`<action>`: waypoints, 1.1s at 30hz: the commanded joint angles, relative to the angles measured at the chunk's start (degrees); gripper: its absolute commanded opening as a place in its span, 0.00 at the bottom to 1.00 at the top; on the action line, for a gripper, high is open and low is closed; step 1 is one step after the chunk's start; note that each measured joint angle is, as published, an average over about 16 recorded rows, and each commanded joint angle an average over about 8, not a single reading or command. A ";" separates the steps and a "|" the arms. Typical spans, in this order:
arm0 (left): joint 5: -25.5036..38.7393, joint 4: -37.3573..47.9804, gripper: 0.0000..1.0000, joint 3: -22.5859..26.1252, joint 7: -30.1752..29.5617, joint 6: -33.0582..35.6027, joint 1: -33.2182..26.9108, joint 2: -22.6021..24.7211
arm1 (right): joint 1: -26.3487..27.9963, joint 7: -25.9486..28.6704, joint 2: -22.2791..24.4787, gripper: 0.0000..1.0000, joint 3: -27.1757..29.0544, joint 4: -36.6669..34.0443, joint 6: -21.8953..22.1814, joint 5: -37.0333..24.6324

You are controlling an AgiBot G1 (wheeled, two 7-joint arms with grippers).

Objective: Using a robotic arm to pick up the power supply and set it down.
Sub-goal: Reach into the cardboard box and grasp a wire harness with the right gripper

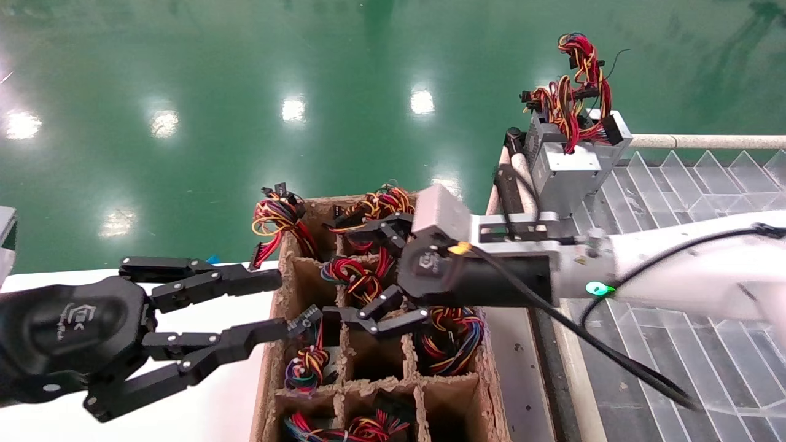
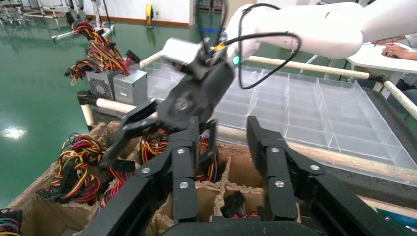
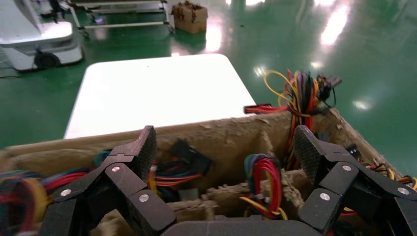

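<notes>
The looped bundle of wires (image 1: 358, 277) comes up from its cell (image 1: 366, 296), so I expect the hidden power supply to come along and hang tilted below when I lift.
My right gripper (image 1: 319, 273) hangs open over the far cells of a cardboard divider box (image 1: 268, 368), nothing between its fingers. In the right wrist view this gripper (image 3: 225, 147) straddles a cell with a looped bundle of red, yellow and green wires (image 3: 270, 182). That bundle (image 1: 356, 276) is all that shows of the power supply there; its grey body is hidden down in the cell. My left gripper (image 1: 288, 301) is half closed at the box's left rim, its lower fingertip just over the edge. From the left wrist, that gripper (image 2: 226, 130) faces the right gripper (image 2: 118, 142).
More wire bundles (image 1: 279, 221) fill other cells. Two grey metal units (image 1: 571, 159) with tall wire loops stand on the far corner of a clear partitioned tray (image 1: 675, 184) to the right. A white table (image 1: 209, 399) lies left of the box. The floor is green.
</notes>
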 commanded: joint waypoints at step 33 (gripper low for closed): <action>0.00 0.00 0.00 0.00 0.00 0.00 0.00 0.00 | 10.04 -18.07 -12.25 0.00 -3.45 -32.94 1.36 -6.16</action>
